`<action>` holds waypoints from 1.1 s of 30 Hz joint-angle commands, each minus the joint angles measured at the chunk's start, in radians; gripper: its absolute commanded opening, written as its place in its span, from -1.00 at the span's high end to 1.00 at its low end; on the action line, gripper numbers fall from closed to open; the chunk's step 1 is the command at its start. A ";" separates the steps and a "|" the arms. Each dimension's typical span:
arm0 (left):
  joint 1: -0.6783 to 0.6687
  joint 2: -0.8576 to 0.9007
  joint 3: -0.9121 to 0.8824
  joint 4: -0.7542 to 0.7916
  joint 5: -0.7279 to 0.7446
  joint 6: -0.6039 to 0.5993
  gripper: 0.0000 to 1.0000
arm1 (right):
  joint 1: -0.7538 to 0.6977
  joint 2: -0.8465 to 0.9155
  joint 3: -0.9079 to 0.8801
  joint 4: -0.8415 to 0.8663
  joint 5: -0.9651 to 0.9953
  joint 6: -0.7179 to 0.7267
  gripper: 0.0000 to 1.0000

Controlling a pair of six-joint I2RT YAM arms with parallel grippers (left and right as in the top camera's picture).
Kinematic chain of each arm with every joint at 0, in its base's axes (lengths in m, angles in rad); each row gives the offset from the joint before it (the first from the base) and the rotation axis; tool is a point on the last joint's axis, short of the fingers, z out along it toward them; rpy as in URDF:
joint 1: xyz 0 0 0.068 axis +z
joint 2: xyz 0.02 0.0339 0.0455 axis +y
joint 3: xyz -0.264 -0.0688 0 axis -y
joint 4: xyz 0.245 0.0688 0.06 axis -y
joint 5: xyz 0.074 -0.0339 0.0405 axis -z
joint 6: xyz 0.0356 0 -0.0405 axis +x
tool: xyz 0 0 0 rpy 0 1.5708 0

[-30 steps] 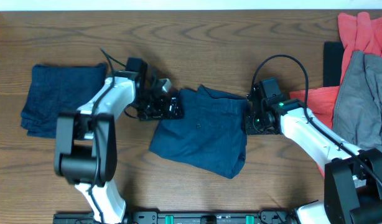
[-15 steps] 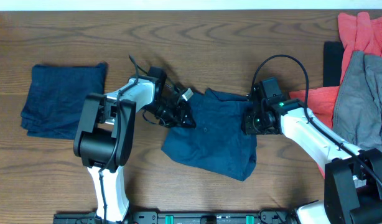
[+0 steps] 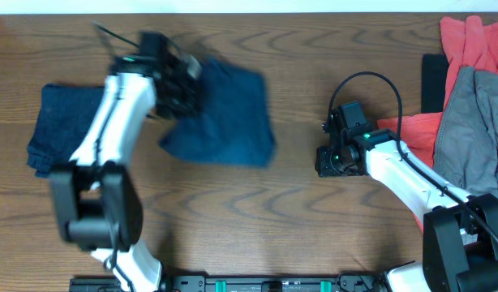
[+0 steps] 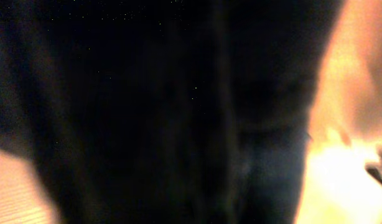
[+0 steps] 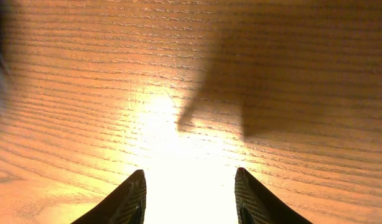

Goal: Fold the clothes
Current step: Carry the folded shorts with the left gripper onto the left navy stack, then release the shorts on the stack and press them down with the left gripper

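The dark navy garment [image 3: 233, 113] hangs folded from my left gripper and the other folded navy garment [image 3: 61, 122] lies flat with its top clear, so my left gripper should go there next and let go.
A dark navy garment [image 3: 225, 113] hangs blurred in motion at the upper left of the table, and my left gripper [image 3: 182, 83] is shut on its left edge. In the left wrist view the dark navy garment [image 4: 147, 112] fills almost the whole frame and hides the fingers. A second navy garment [image 3: 70, 130] lies folded flat at the far left, partly under my left arm. My right gripper [image 3: 326, 160] rests right of centre, open, with only bare wood between its fingertips [image 5: 190, 172].
A red garment [image 3: 468, 40] and a grey garment [image 3: 468, 134] are heaped at the right edge, beside a black object [image 3: 431, 81]. The wooden table [image 3: 257, 211] shows bare between the two arms.
My left gripper shut on the navy garment and swept it from the table's centre up and to the left. The cloth left the right gripper, which has not moved.
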 commanded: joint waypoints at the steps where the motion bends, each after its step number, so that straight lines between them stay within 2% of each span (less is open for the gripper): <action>1: 0.082 -0.095 0.078 -0.001 -0.264 -0.023 0.88 | 0.003 -0.019 0.017 -0.005 0.014 0.010 0.11; 4: 0.162 -0.130 0.089 0.029 -0.337 -0.023 0.88 | 0.004 -0.019 0.017 -0.009 0.018 0.010 0.11; 9: 0.331 -0.100 0.085 0.072 -0.355 -0.029 0.88 | 0.004 -0.019 0.017 -0.012 0.017 0.010 0.12; 14: 0.501 -0.023 0.085 0.084 -0.365 -0.203 0.88 | 0.004 -0.019 0.017 -0.042 0.018 0.010 0.12; 21: 0.616 0.043 0.075 0.061 -0.365 -0.264 0.88 | 0.004 -0.019 0.017 -0.049 0.018 0.010 0.12; 27: 0.642 0.058 0.073 0.061 -0.361 -0.272 0.88 | 0.004 -0.019 0.017 -0.050 0.018 0.010 0.12; 28: 0.642 0.058 0.073 0.061 -0.361 -0.272 0.83 | 0.004 -0.019 0.017 -0.050 0.018 0.010 0.12; 29: 0.642 0.058 0.073 0.060 -0.361 -0.272 0.51 | 0.004 -0.019 0.017 -0.050 0.019 0.010 0.12; 30: 0.642 0.058 0.073 0.056 -0.362 -0.272 -0.05 | 0.004 -0.019 0.017 -0.050 0.022 0.010 0.12; 31: 0.643 0.058 0.073 0.053 -0.365 -0.272 -0.96 | 0.004 -0.019 0.017 -0.050 0.026 0.010 0.12; 33: 0.646 0.058 0.073 0.043 -0.385 -0.294 -0.96 | 0.004 -0.019 0.017 -0.050 0.037 0.010 0.12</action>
